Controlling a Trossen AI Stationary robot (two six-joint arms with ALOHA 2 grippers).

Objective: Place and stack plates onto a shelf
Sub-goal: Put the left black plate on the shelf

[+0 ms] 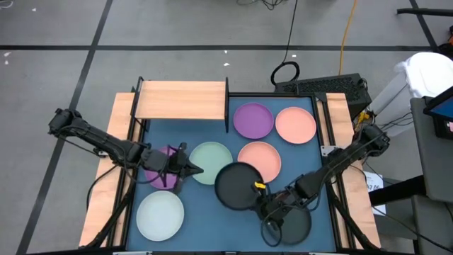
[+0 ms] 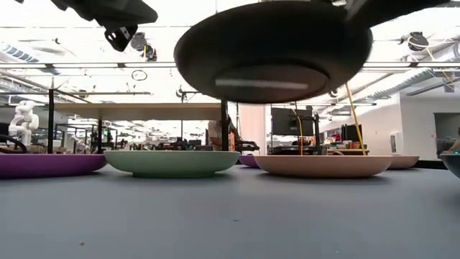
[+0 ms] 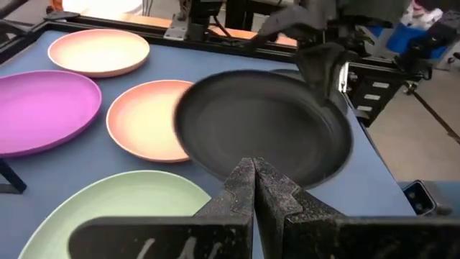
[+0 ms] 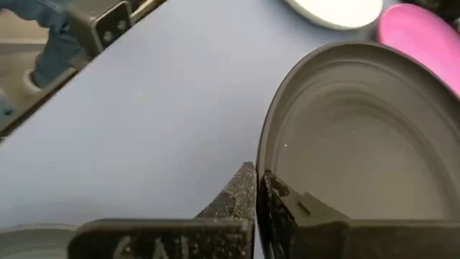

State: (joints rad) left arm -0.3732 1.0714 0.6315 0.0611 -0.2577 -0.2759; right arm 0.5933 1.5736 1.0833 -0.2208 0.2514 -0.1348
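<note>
The black plate's rim (image 1: pixel 216 185) is near my left gripper, so that gripper should move back before my right gripper swings the plate up to the shelf (image 1: pixel 181 100).
My right gripper (image 1: pixel 260 193) is shut on a black plate (image 1: pixel 236 185), which hangs above the blue table, over the near edge of a pink plate (image 1: pixel 260 159). My left gripper (image 1: pixel 192 170) is shut and holds nothing; it hovers between a purple plate (image 1: pixel 157 173) and the pale green plate (image 1: pixel 211 163), pointing toward the black plate (image 3: pixel 266 133). A second black plate (image 1: pixel 291 223) lies flat under the right arm. The light-wood shelf (image 1: pixel 180 99) stands bare at the far left. My right gripper pinches the black plate's rim (image 4: pixel 264 144) between its two fingers, one on the inner face and one on the underside. The fingers come from the table's near right, slanting down. The plate (image 2: pixel 273 50) is lifted clear of the table, roughly level.
A whitish plate (image 1: pixel 161 216) lies at the near left. Another purple plate (image 1: pixel 253 120) and a second pink plate (image 1: pixel 295 124) lie flat at the far right, beside the shelf's black frame (image 1: pixel 227 106). Wooden rails (image 1: pixel 99 205) run along both table sides.
</note>
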